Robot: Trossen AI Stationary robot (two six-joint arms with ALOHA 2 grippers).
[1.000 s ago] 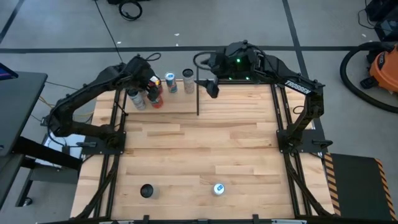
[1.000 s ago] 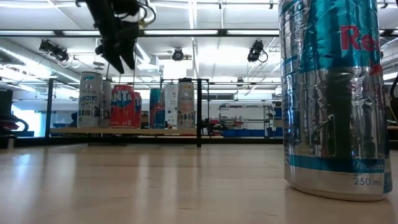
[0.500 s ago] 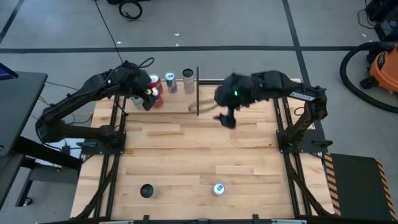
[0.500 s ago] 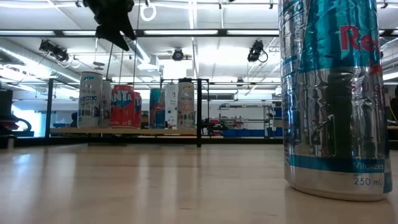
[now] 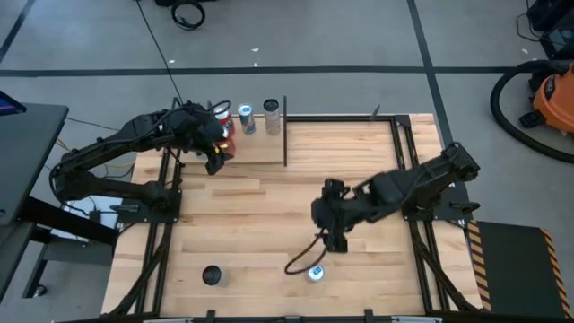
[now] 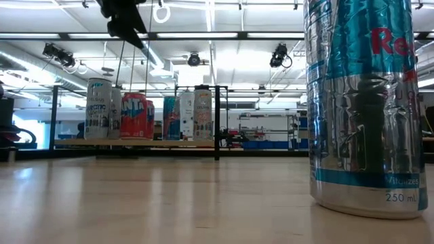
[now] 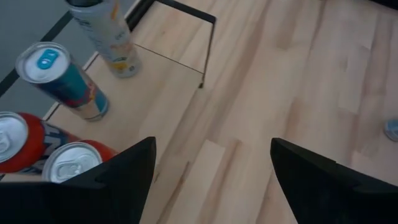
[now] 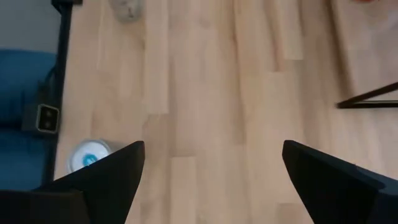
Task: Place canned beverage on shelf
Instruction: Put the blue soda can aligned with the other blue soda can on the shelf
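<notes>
My right gripper keeps approaching the silver-and-blue can (image 6: pixel 366 115), as it stands upright, clear of the black can, going open toward its top (image 5: pixel 316 273) until both fingers straddle it.
A silver-and-blue can (image 5: pixel 315 272) stands upright on the tabletop near its front edge and fills the right of the low view (image 6: pixel 363 108). My right gripper (image 5: pixel 338 240) hovers open just beyond it, fingers slanting down; its wrist view shows the can's top (image 8: pixel 87 155) off to one side. The shelf (image 5: pixel 247 148), a pale panel edged by black rods, lies at the far left and carries several upright cans (image 7: pixel 59 81). My left gripper (image 5: pixel 213 161) hangs open above the shelf's near edge with nothing between its fingers (image 7: pixel 212 142).
A black can (image 5: pixel 211 274) stands near the front edge at the left. An upright black rod (image 5: pixel 285 130) marks the shelf's right end. A dark cable loop (image 5: pixel 300 262) hangs from my right arm close to the silver-and-blue can. Bare planks lie between shelf and front edge.
My right gripper has swung from the far edge beside the shelf toward the near edge and down, tipping more steeply, and now hangs close to the silver-and-blue can. My left gripper has drawn back from over the shelf's cans toward the near edge and risen a little. No can has moved.
</notes>
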